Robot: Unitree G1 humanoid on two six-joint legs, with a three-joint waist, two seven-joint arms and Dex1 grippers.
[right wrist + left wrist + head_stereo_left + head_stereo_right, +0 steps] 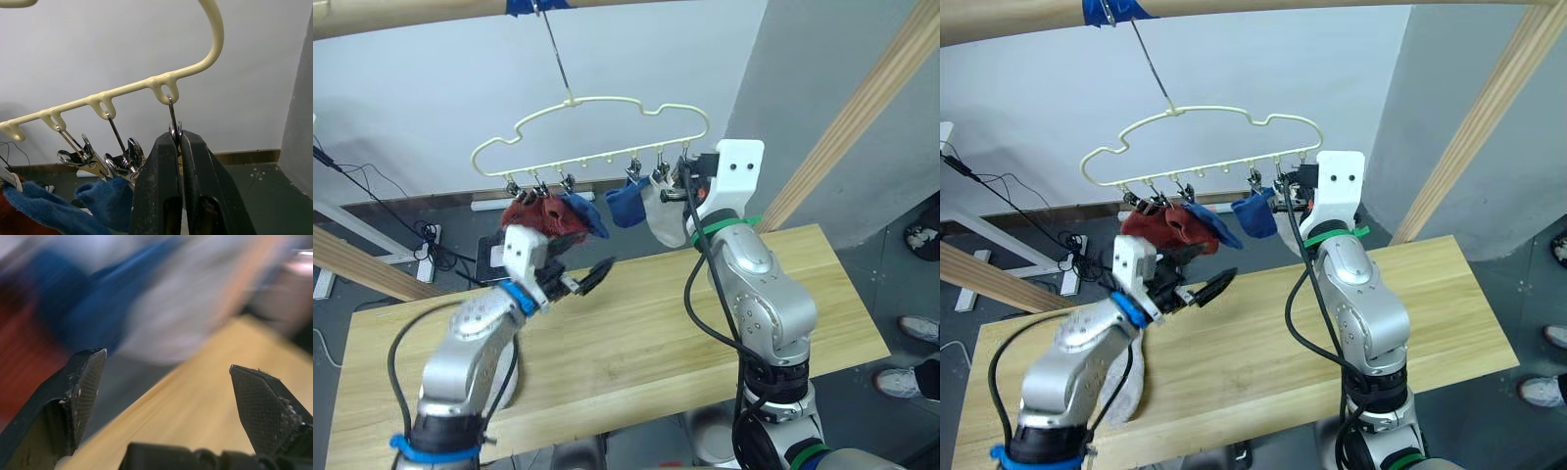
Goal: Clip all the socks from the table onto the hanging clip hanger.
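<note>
The robot's right gripper is squeezing the last metal clip (683, 163), so the other light grey sock's cuff (505, 378) should slide into the clip when the robot lifts the sock.
The pale-yellow clip hanger (597, 127) hangs from a hook over the far edge of the table (636, 343). Clipped along it from the left are two rust-red socks (540, 215), two blue socks (626, 204) and a light grey sock (666, 223). My right gripper (176, 139) is raised at the hanger's right end, shut on the last metal clip (174, 129). My left gripper (592, 277) hovers open and empty above the table, just below the red and blue socks. Another light grey sock (1126, 382) lies on the table, partly hidden under my left forearm.
A thick wooden pole (411, 15) carries the hanger, and slanted wooden beams (862, 108) stand at the right and the lower left (362, 264). Cables (372, 186) lie on the floor behind the table. A person's shoes (915, 328) show beyond the table's right end.
</note>
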